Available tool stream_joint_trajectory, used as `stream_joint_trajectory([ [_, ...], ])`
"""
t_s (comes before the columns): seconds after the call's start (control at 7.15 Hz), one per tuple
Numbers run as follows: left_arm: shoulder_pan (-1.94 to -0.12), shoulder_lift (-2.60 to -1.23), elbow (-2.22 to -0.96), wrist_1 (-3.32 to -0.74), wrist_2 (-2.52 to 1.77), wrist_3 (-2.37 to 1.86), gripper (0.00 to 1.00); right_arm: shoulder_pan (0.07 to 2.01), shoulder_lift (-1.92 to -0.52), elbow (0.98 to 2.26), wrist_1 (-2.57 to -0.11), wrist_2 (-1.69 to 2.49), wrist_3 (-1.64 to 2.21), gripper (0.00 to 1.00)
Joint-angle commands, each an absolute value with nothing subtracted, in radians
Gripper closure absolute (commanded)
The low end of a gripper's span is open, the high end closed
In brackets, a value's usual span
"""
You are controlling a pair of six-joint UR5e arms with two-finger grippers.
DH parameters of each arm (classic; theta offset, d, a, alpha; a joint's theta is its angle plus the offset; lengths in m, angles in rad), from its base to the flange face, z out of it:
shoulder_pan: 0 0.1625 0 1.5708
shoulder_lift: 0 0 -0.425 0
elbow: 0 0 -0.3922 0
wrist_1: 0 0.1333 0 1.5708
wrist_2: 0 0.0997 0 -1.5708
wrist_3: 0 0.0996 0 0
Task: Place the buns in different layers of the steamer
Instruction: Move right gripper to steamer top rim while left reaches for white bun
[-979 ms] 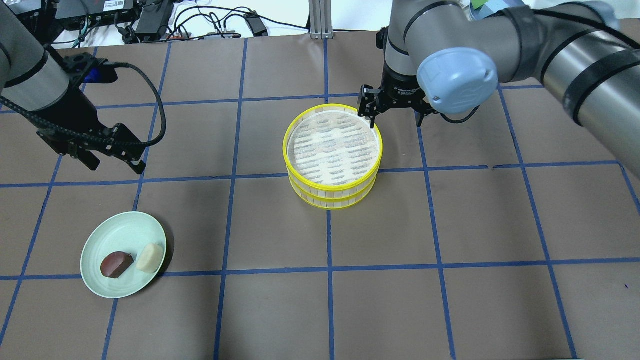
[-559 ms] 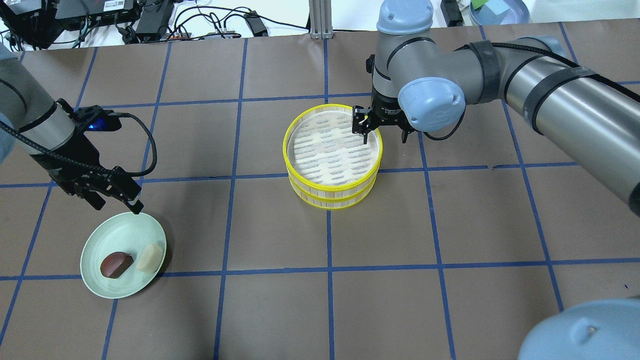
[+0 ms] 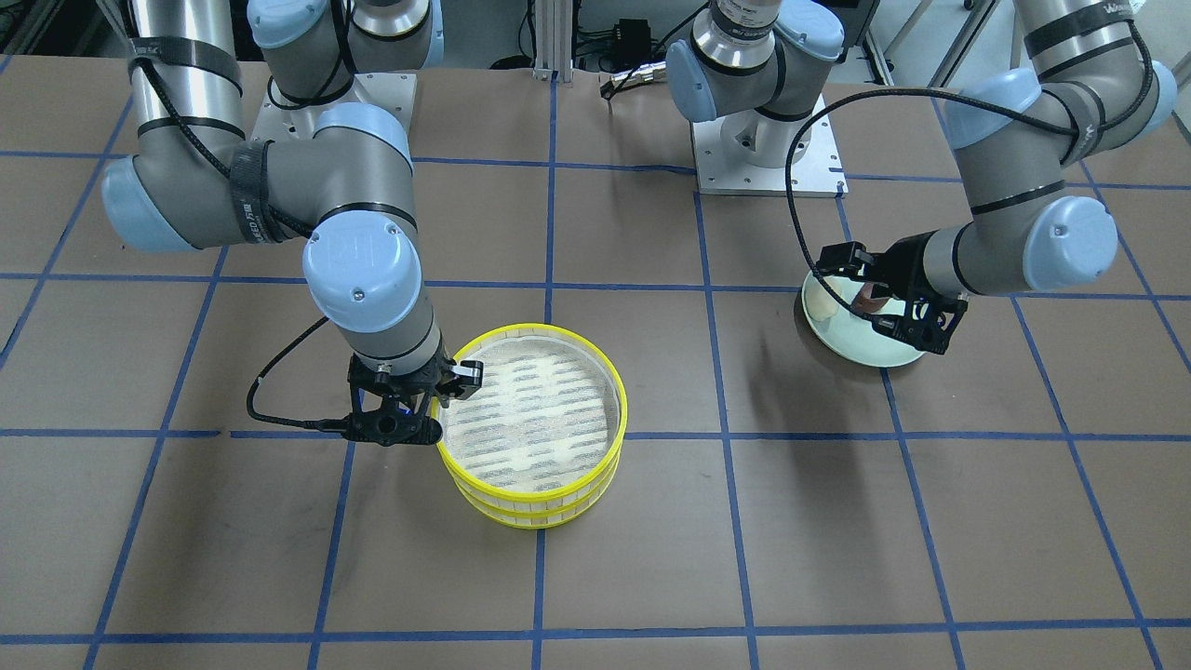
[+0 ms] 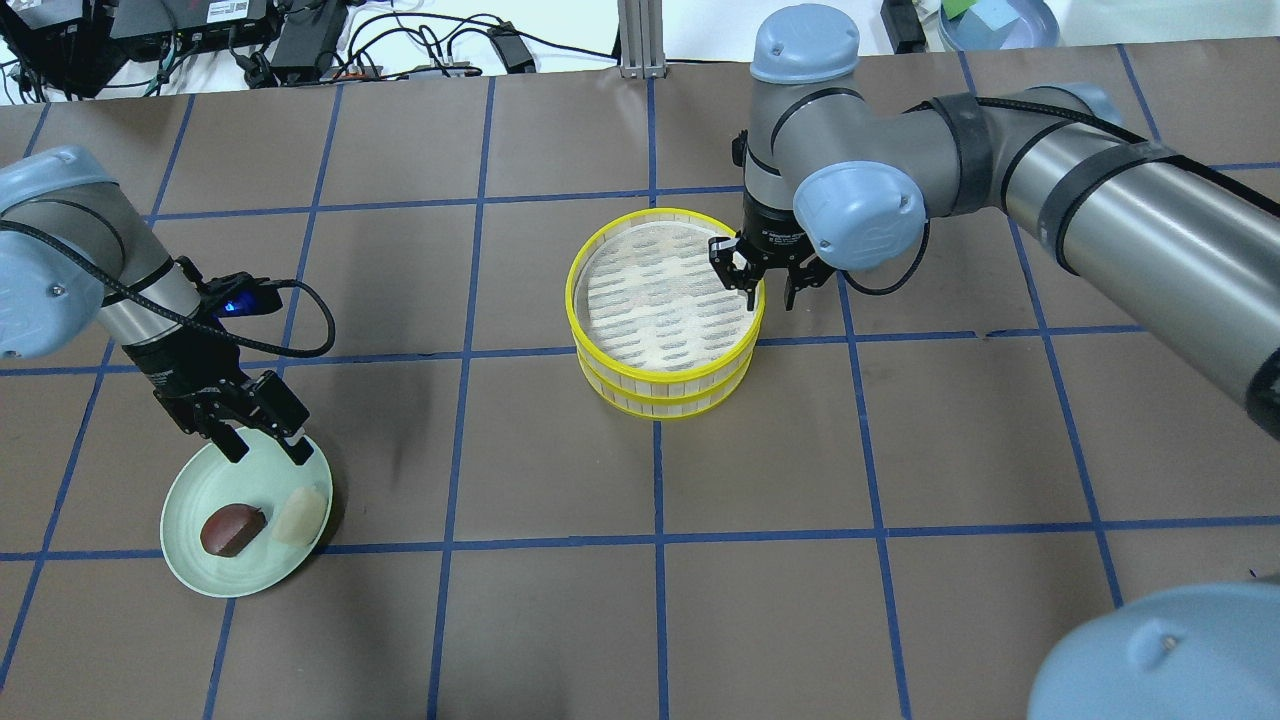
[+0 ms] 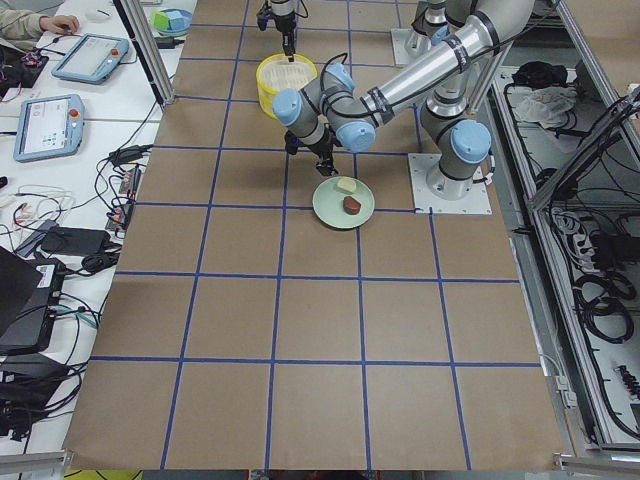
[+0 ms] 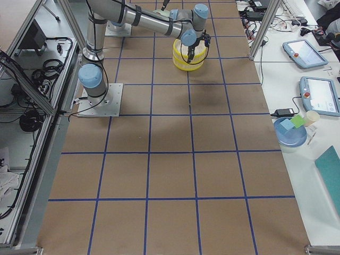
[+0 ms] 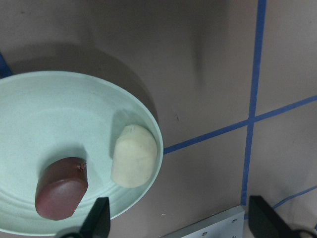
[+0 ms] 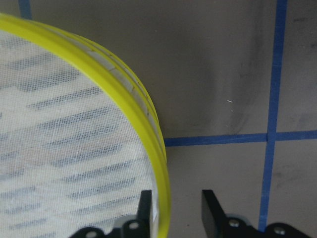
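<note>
I should hold the top layer (image 3: 533,413) out of the way with my right gripper while my left gripper brings the cream-white bun, because the top layer covers the lower layer.
The two steamer layers are stacked mid-table, the top layer (image 4: 660,300) on the lower layer (image 4: 660,402), and the top one is empty. My right gripper (image 4: 768,285) is open, its jaws astride the top layer's right rim (image 8: 148,144), one finger inside and one outside. The cream-white bun (image 4: 302,515) and the reddish-brown bun (image 4: 232,528) lie side by side on a light green plate (image 4: 215,490). My left gripper (image 4: 262,440) is open and empty over the plate's far edge. The left wrist view shows the cream bun (image 7: 133,155) and the brown bun (image 7: 62,188) just beyond its fingertips.
Cables and electronics lie along the table's far edge (image 4: 300,40). A blue bowl (image 4: 1000,20) stands beyond the back right corner. The arms' base plates (image 3: 768,154) sit at the robot's side of the table.
My left gripper has moved down and toward the plate, from beyond it to over its far edge. My right gripper has lowered to the steamer's right rim, now astride it.
</note>
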State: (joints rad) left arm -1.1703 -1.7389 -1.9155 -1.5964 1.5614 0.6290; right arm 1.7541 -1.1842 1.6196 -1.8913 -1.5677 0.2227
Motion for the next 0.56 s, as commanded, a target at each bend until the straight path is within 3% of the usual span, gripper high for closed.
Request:
stream_joint_trajectory([
  [0.0, -1.155, -1.822, -1.919, -1.566, 1.572, 0.691, 0.0, 1.753, -1.196, 1.618, -1.837, -1.571, 0.229, 1.0],
  [0.42, -1.124, -1.891, -1.931, -1.566, 1.589, 0.727, 0.01, 1.714, -1.446, 1.557, -1.599, -1.581, 0.213, 1.0],
])
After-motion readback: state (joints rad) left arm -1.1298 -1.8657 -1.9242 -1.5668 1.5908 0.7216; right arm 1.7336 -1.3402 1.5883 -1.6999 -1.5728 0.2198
